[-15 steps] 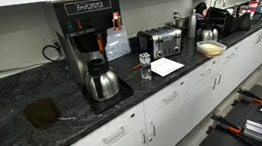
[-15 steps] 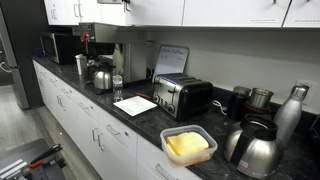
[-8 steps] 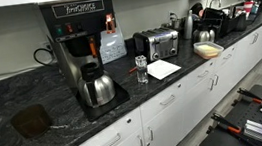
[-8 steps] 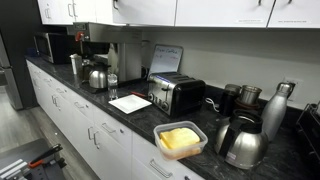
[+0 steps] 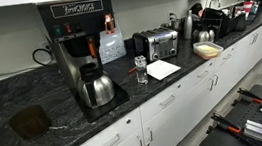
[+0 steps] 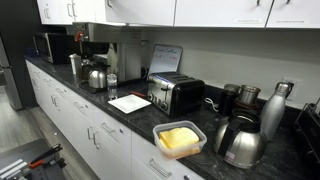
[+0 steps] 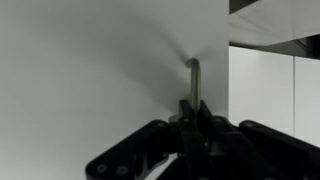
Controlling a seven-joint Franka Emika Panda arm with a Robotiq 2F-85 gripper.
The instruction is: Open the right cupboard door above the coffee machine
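Observation:
The metal handle (image 7: 194, 76) near the door's free edge is between my fingers, so my gripper should go on pulling the cupboard door (image 7: 105, 90) a bit further open before it lets go.
In the wrist view my gripper (image 7: 193, 115) is shut on the thin vertical metal handle (image 7: 193, 78) of a white cupboard door (image 7: 90, 70). The door's edge runs just right of the handle, with another white panel (image 7: 265, 95) beyond it. The black coffee machine (image 5: 75, 45) with its steel carafe (image 5: 98, 86) stands on the dark counter; it also shows in an exterior view (image 6: 95, 58). White upper cupboards (image 6: 145, 10) run above it. The gripper itself does not show in either exterior view.
On the counter (image 5: 13, 97) are a silver-and-black toaster (image 5: 160, 43), a glass (image 5: 144, 69), a white paper (image 5: 167, 68), a yellow-filled container (image 6: 180, 140), steel jugs (image 6: 245, 142) and a microwave (image 6: 52, 46). White base cabinets (image 5: 166, 109) line the front.
Both exterior views shifted their framing between one second and half a second ago; since then nothing in them has moved.

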